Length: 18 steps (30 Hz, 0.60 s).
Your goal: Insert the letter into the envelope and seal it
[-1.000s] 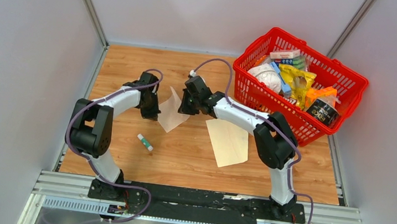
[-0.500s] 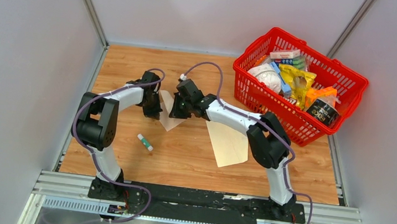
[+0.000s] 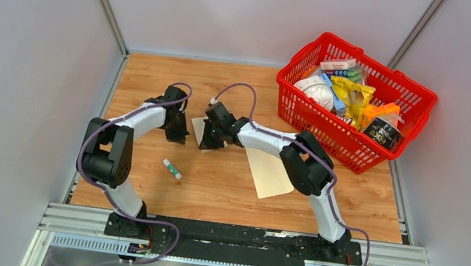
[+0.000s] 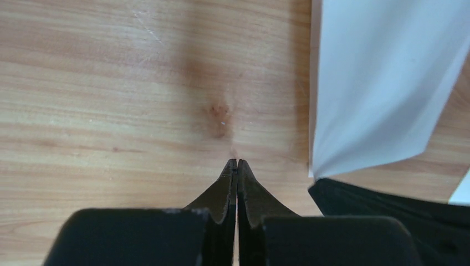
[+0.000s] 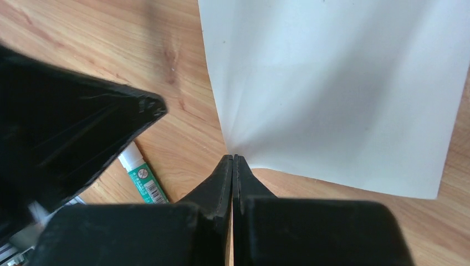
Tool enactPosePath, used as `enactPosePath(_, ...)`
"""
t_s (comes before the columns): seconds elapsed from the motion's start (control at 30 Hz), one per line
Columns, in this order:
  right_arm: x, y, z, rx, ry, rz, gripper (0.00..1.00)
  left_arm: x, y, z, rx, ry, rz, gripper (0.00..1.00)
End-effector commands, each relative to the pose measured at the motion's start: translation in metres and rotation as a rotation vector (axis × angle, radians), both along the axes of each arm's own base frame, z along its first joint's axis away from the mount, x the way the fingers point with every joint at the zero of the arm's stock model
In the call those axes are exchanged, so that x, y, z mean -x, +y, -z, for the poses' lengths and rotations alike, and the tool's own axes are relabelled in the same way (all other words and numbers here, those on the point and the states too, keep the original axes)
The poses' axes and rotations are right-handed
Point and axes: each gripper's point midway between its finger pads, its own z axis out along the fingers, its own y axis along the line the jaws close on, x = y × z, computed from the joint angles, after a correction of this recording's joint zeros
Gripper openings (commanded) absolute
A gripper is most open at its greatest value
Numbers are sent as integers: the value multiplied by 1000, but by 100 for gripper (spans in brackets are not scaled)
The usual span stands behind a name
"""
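Observation:
Only my right gripper pins the letter's near corner [image 5: 233, 149]. Next, my left gripper returns to the letter's edge [image 4: 317, 105] and holds it before my right gripper moves.
The letter [image 3: 196, 127], a small pinkish sheet, lies between the two grippers and is mostly covered from above by my right gripper [image 3: 209, 142]. In the right wrist view that gripper [image 5: 233, 157] is shut with its tips on the near corner of the letter [image 5: 332, 83], and creases fan out from there. My left gripper [image 3: 178, 135] is just to the left of the sheet. It is shut [image 4: 236, 162] on nothing over bare wood, with the letter [image 4: 377, 83] to its right. The cream envelope [image 3: 272, 171] lies flat, partly under the right arm.
A green-and-white glue stick [image 3: 172, 169] lies on the wood in front of the left gripper and also shows in the right wrist view [image 5: 141, 177]. A red basket [image 3: 297, 113] full of groceries stands at the back right. Grey walls enclose the table.
My right gripper has moved left across the letter towards the left gripper, so less of the sheet shows from above. The left gripper stays almost in place. The envelope has not moved.

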Motion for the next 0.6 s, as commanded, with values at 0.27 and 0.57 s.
enactPosePath(0.27,-14,6,-29,-13,-84,6,36,-71,-23,-63,121,-156,65,8)
enactPosePath(0.57,-22,-21,-38,37,-111,82,31,-114,-60,-25,270,-80,157,5)
